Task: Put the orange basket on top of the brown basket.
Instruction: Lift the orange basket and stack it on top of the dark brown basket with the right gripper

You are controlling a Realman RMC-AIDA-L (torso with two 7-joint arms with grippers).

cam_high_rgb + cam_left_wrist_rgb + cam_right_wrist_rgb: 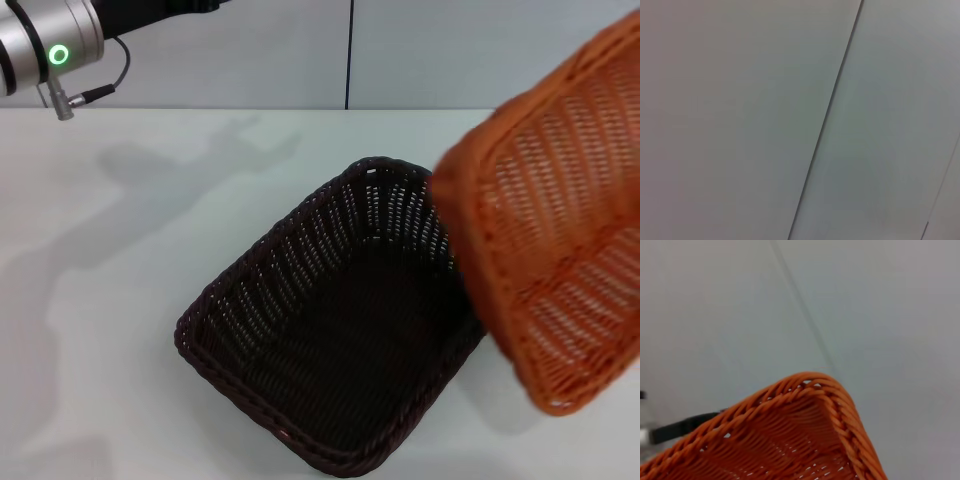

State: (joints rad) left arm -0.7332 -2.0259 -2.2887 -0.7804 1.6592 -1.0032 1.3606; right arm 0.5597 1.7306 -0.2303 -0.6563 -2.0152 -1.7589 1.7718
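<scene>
My right gripper should keep carrying the orange basket across until it covers the brown basket's opening (pixel 350 315), because the orange basket's long rim (pixel 545 88) slants the same way as the brown basket's rim.
The brown basket (pixel 335 330) sits on the white table (pixel 110 300), turned at an angle, open side up and empty. The orange basket (pixel 555 230) hangs in the air at the right, steeply tilted, with its lower edge over the brown basket's right rim. It runs off the right edge of the head view. Its braided corner also shows in the right wrist view (pixel 790 440). The right gripper is hidden in every view. Only a silver link and part of the black gripper of the left arm (pixel 45 45) show at the top left.
A grey wall with a dark vertical seam (pixel 350 55) stands behind the table's far edge. The left wrist view shows only that wall and the seam (pixel 825 125). Shadows of the arms lie on the table's left side.
</scene>
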